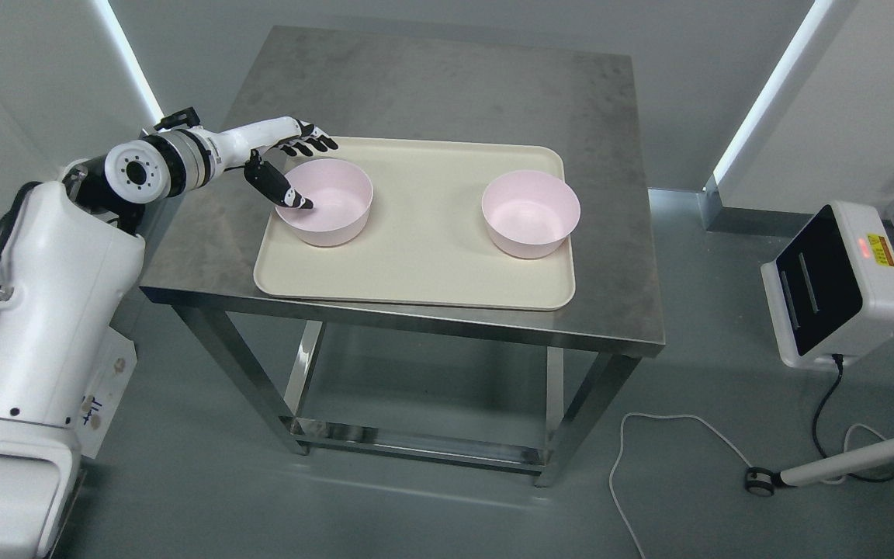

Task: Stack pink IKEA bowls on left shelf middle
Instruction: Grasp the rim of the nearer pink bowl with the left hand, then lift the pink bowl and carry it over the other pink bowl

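My gripper will stack the bowl at my left gripper [330, 203], and that bowl will sit deep inside the other, because both pink bowls taper [529, 246] below a wide rim.
Two pink bowls stand upright and apart on a cream tray [416, 268] on a steel table [447, 85]. My left hand [310, 174] is at the left bowl [338, 211]. Its fingers [309, 144] are spread over the far-left rim, and the thumb [285, 192] dips inside the near-left rim. The hand is open around the rim and is not clamped on it. The right bowl [531, 216] sits alone near the tray's right end. My right arm is out of view.
The table has open legs and a lower bar. A white box with a black screen [835, 287] stands on the floor at the right, with cables [672, 435] and a white stand leg on a caster [843, 464] nearby. No shelf shows.
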